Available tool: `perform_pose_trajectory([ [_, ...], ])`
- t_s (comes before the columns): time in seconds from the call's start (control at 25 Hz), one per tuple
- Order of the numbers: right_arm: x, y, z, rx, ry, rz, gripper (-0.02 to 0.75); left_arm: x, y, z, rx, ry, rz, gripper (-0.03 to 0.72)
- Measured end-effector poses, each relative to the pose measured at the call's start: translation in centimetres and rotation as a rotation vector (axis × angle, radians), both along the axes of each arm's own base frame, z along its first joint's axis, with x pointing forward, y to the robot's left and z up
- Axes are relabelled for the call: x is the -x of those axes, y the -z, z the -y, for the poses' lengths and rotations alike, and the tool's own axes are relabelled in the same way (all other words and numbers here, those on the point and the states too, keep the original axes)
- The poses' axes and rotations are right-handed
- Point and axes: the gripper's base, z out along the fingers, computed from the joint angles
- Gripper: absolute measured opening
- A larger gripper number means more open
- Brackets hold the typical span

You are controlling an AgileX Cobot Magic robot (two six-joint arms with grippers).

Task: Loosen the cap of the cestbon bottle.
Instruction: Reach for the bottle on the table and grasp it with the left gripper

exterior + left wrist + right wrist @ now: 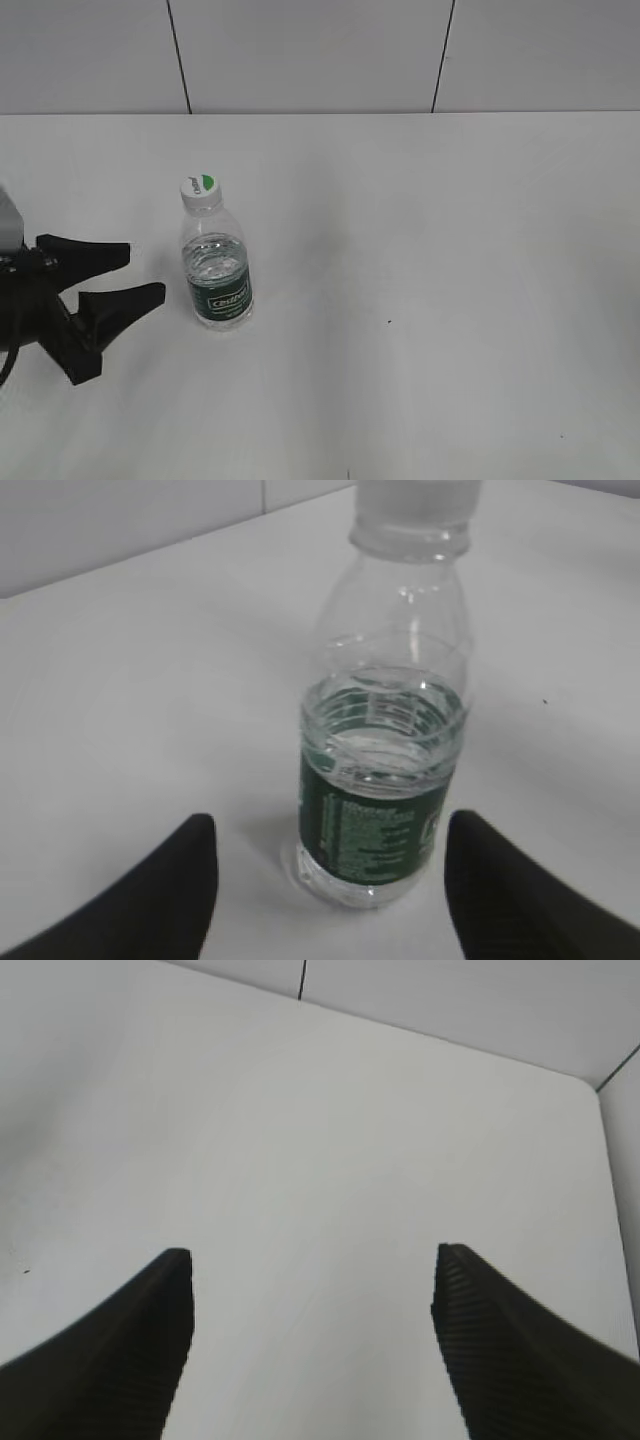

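Observation:
The cestbon bottle (222,298) is standing loose and far from my right gripper, so my left gripper should grip its body (214,258) and bring it nearer before I turn the bottle's cap.
The cestbon bottle (216,262) stands upright on the white table, clear with a dark green label band. Its white cap (200,187) with a green mark sits on top. My left gripper (142,271) is open just left of the bottle, fingers pointing at it, not touching. In the left wrist view the bottle (385,770) stands between and just beyond the open fingers (330,855); the cap (415,498) is cut off by the top edge. My right gripper (312,1270) is open and empty over bare table; it is out of the exterior view.
The white table (430,300) spreads right of the bottle. A tiled wall (320,50) runs along the back edge. The right wrist view shows the table's far corner (585,1095).

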Motion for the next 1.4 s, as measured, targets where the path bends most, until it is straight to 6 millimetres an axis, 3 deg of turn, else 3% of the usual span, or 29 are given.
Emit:
perform_pose_trajectory([
  [0.08, -1.3, 0.7, -0.4, 0.011, -0.017, -0.057, 0.569, -0.7, 0.3, 0.2, 0.002, 0.041, 0.002, 0.440],
  [0.36, -2.5, 1.6, -1.4, 0.020, -0.068, -0.106, 0.569, -3.6, 1.0, 0.8, 0.023, 0.179, 0.058, 0.519],
  [0.76, -2.7, 1.5, -1.4, 0.020, -0.066, -0.086, 0.569, -5.1, 3.2, 1.0, 0.025, 0.221, 0.020, 0.547],
  [1.12, -2.7, 1.5, -1.4, 0.019, -0.066, -0.084, 0.569, -6.8, 3.2, 4.0, 0.017, 0.318, 0.077, 0.548],
  [1.4, -2.7, 1.5, -1.4, 0.019, -0.066, -0.084, 0.569, -7.4, 3.8, 4.5, -0.037, 0.319, 0.057, 0.548],
])
